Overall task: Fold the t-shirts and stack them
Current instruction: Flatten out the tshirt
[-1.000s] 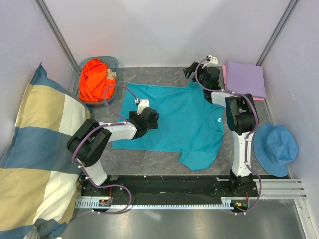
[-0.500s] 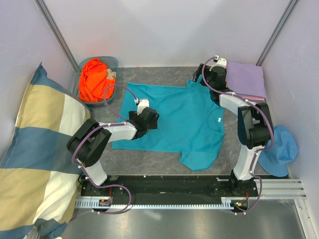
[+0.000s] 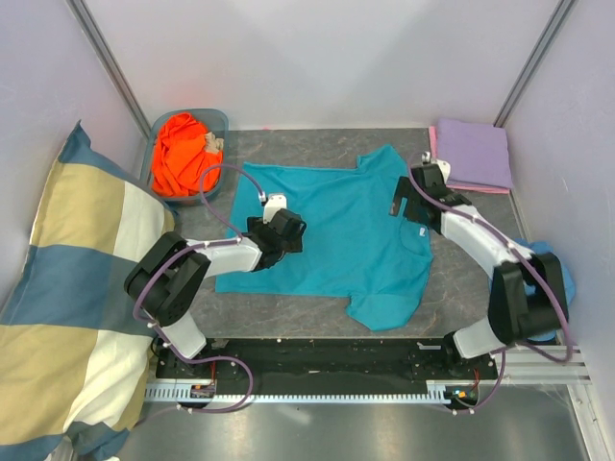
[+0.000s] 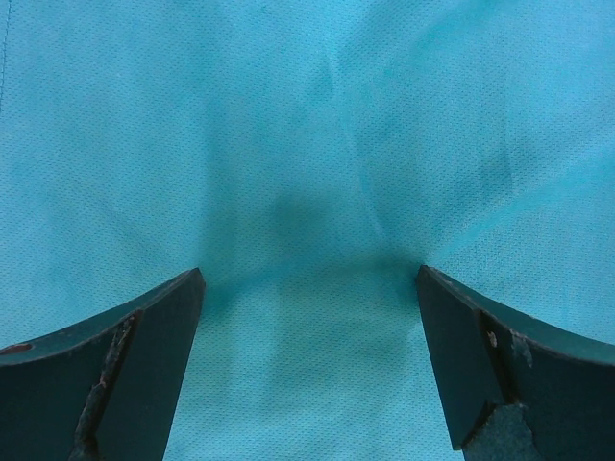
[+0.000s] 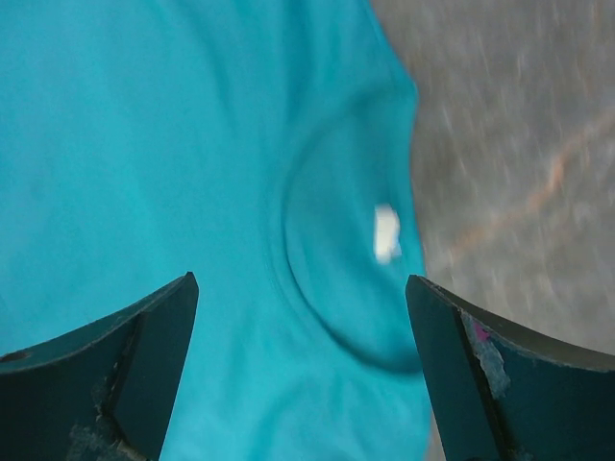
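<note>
The teal t-shirt's near sleeve [image 3: 384,309] is close to the table's front edge, so my right gripper should first press down beside the far sleeve [image 3: 365,184] and slide the t-shirt outward, away from that edge.
A teal t-shirt [image 3: 346,240] lies spread flat in the middle of the table, collar toward the right. My left gripper [image 3: 291,230] is low over its left half, open, and the left wrist view shows only teal cloth [image 4: 307,144] between the fingers. My right gripper [image 3: 406,206] hovers open above the neckline [image 5: 327,288], where the white label [image 5: 386,233] shows. An orange t-shirt [image 3: 183,154] is bunched in a bin at the back left. At the back right, a folded lavender t-shirt [image 3: 473,154] rests on a pink one [image 3: 433,142].
A large checked pillow [image 3: 77,279] fills the left side. The grey-blue bin [image 3: 219,119] stands beside it. A blue bucket hat [image 3: 565,279] lies at the right, mostly behind my right arm. Bare grey table [image 5: 519,144] shows to the right of the collar.
My right arm has swung from the back, next to the lavender stack, toward me and now hangs over the teal shirt's collar. The left gripper has barely moved.
</note>
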